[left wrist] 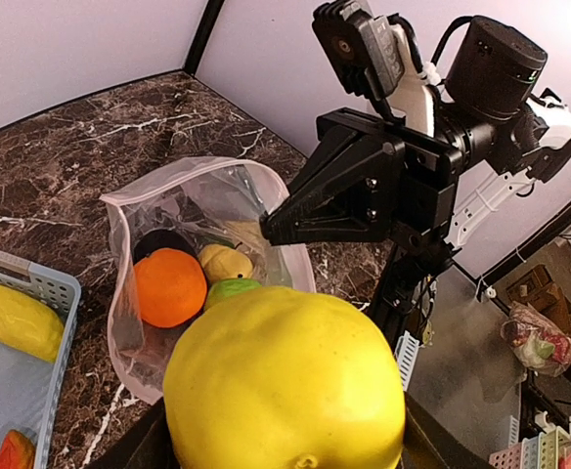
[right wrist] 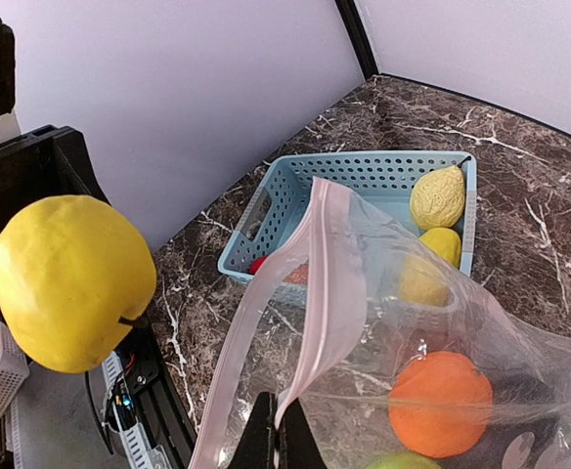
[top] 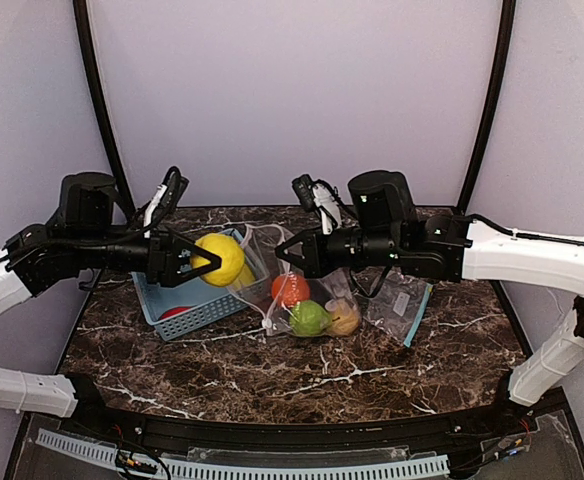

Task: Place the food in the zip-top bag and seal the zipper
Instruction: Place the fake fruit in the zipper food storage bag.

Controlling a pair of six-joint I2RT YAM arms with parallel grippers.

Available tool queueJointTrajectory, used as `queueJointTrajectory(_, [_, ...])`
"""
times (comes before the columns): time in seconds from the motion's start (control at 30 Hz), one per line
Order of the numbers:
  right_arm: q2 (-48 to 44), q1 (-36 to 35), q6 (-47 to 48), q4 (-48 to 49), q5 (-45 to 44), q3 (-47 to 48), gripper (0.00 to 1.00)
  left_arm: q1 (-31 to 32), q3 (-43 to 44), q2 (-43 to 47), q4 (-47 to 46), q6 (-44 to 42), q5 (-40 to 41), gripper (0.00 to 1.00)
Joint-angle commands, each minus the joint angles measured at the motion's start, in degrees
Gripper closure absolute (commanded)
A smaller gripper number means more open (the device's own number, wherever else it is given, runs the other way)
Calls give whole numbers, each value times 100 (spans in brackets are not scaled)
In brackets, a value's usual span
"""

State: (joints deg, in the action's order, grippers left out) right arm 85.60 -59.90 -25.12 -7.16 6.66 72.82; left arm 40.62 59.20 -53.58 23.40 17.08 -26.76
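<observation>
My left gripper should keep going past the pink rim and let go of the yellow fruit next to the orange, because the bag's opening (top: 260, 262) is open toward the fruit.
My left gripper (top: 194, 258) is shut on a big yellow fruit (top: 220, 259), held in the air over the basket's right end, just left of the bag's mouth; the fruit fills the bottom middle of the left wrist view (left wrist: 285, 381). My right gripper (top: 284, 253) is shut on the pink zipper rim (right wrist: 317, 303) of the clear zip-top bag (top: 312, 295) and holds the mouth up and open. Inside the bag lie an orange (top: 290, 289), a green apple (top: 310, 318) and a peach-coloured piece (top: 345, 318). Two lemons (right wrist: 437, 196) and a red piece (top: 175, 312) lie in the basket.
The light-blue perforated basket (top: 187, 322) stands at the left of the dark marble table (top: 272, 370). A second flat clear bag with a blue edge (top: 404, 308) lies to the right of the open bag. Black poles stand at the back corners.
</observation>
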Motion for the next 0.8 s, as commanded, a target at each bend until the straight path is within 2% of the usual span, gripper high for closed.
queueJointTrajectory(0.0, [-144, 26, 60, 388, 158, -31, 100, 334, 203, -396, 79, 12, 568, 41])
queueJointTrajectory(0.27, [-149, 19, 52, 409, 247, -17, 100, 517, 290, -1157, -572, 259, 1007, 42])
queueJointTrajectory(0.77, [-114, -9, 49, 458, 236, -22, 100, 851, 741, -2255, -520, 82, 2256, 41])
